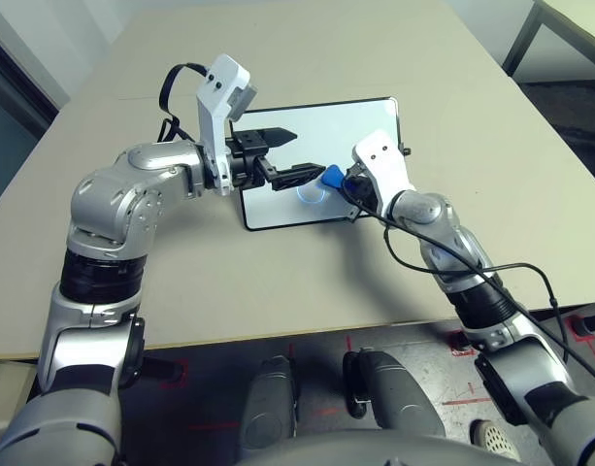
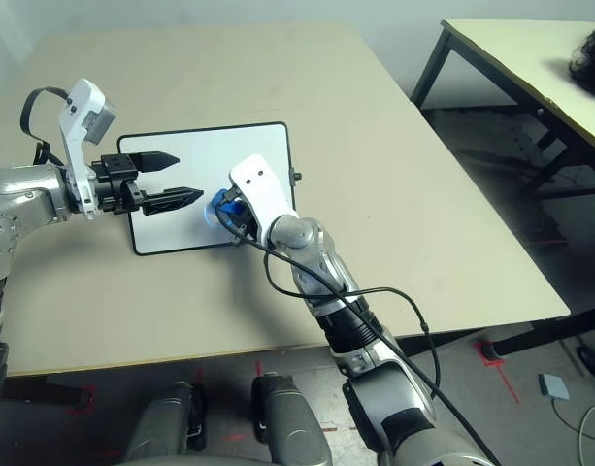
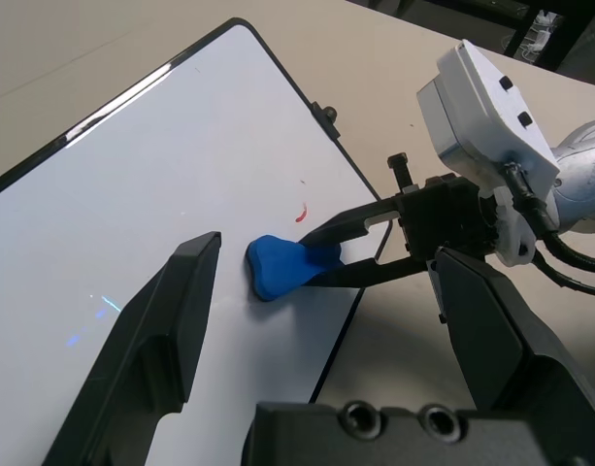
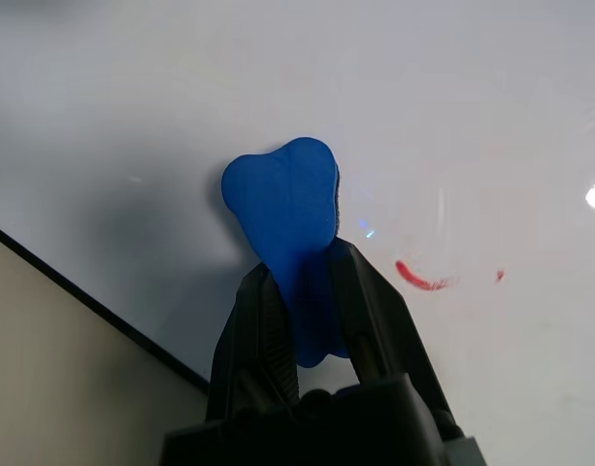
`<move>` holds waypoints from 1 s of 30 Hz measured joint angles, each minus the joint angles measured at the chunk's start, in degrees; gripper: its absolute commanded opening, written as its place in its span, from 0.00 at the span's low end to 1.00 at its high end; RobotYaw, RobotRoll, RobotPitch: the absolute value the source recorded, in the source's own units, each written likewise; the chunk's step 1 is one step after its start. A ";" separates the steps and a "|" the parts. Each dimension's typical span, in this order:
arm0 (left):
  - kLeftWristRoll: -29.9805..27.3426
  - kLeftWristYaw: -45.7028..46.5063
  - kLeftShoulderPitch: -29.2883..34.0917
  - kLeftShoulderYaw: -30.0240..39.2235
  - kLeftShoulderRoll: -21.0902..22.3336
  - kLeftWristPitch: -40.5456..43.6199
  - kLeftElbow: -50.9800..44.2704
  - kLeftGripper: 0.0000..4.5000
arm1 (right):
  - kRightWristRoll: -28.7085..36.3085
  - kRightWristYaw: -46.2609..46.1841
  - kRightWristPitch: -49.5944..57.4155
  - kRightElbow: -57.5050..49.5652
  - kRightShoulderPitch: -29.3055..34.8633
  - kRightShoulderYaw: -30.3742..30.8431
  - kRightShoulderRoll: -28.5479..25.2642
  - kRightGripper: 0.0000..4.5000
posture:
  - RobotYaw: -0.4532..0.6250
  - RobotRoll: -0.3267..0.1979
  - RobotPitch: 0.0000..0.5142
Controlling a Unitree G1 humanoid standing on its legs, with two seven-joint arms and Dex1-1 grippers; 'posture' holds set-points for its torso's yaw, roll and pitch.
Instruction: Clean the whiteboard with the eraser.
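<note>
I can see the blue eraser's end to one side of the short red stroke, so my right gripper should wipe the eraser back across that red mark.
The whiteboard lies flat on the tan table, a short red stroke left on its white surface. My right gripper is shut on the blue eraser, whose end presses on the board near the board's near edge. Seen from the right wrist, the eraser sits clamped between the two black fingers. My left gripper hovers open over the middle of the board, just left of the eraser, with nothing between its fingers. A faint blue circle of reflected light shows beside the eraser.
The tan table has free surface all around the board. A second table stands off to the right across a gap of floor. A black cable trails along my right forearm.
</note>
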 measured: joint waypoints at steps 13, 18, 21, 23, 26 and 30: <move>0.02 0.06 0.00 0.00 0.00 0.00 -0.02 1.00 | -0.02 -4.50 -5.37 5.69 -4.06 -3.66 -4.57 0.15 | 0.39 0.62 0.30; 0.04 0.01 -0.01 0.00 -0.03 -0.03 0.00 1.00 | 0.00 -4.98 -5.80 4.25 -2.29 -3.67 -4.42 0.15 | 0.39 0.62 0.30; 0.07 -0.16 -0.06 -0.01 -0.02 -0.16 0.17 1.00 | 0.04 -4.79 -6.12 3.60 -1.12 -3.47 -3.56 0.15 | 0.39 0.62 0.30; 0.09 -0.17 -0.10 -0.01 -0.02 -0.26 0.34 1.00 | 0.16 -4.47 -6.14 3.12 -0.24 -3.33 -2.72 0.15 | 0.39 0.62 0.31; 0.08 -0.19 -0.14 -0.03 -0.02 -0.26 0.34 1.00 | 0.36 -4.04 -6.16 2.94 0.43 -2.82 -1.65 0.15 | 0.39 0.62 0.31; 0.07 -0.18 -0.15 -0.03 -0.02 -0.26 0.34 1.00 | 0.36 -3.88 -6.21 3.19 0.83 -2.29 -0.51 0.15 | 0.39 0.62 0.31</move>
